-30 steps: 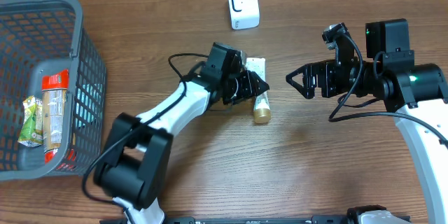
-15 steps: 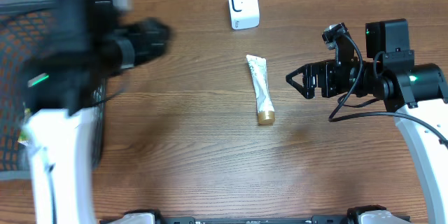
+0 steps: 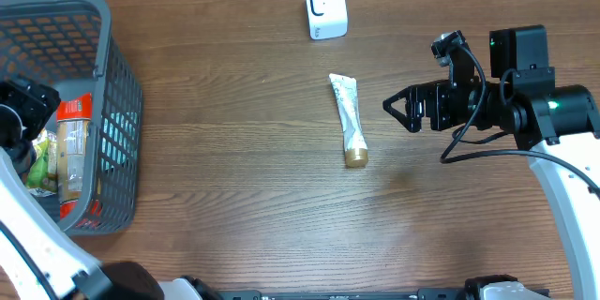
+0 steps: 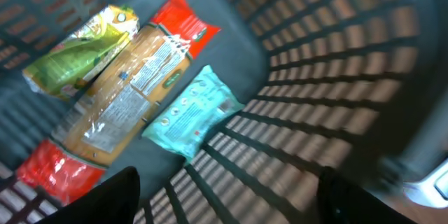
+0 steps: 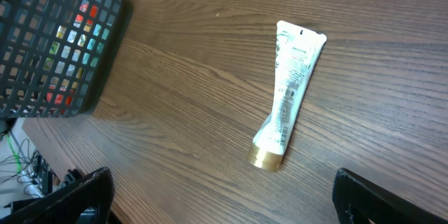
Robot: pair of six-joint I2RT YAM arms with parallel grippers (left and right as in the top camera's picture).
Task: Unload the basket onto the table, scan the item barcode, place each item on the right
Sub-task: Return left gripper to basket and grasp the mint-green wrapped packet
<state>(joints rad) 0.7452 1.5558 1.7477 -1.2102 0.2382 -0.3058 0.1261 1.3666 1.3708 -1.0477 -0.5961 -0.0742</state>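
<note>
The robot's left gripper should keep moving down until its open fingers are astride the packet's middle (image 4: 192,115), because the teal packet (image 4: 203,94) lies uncovered and clear of the long red-ended package.
A white tube with a gold cap (image 3: 349,121) lies alone on the wooden table, below the white barcode scanner (image 3: 326,7). The right wrist view shows the same tube (image 5: 290,91), cap toward the camera. My right gripper (image 3: 398,110) hovers open to the tube's right, apart from it, and in its own view the right gripper (image 5: 224,203) has nothing between its fingers. My left gripper (image 3: 21,111) is over the grey basket (image 3: 117,94), open and empty (image 4: 227,203). Below it lie a green packet (image 4: 77,52), a long red-ended package (image 4: 129,91) and a teal packet (image 4: 196,112).
The basket stands at the table's left edge, its mesh wall (image 4: 336,63) close to my left fingers. A cardboard wall runs along the back behind the scanner. The right wrist view catches the basket (image 5: 52,38) at its upper left.
My left arm let go of the tube and swung left from the table's middle to above the basket. The tube stayed where it lay. The right arm has not moved.
</note>
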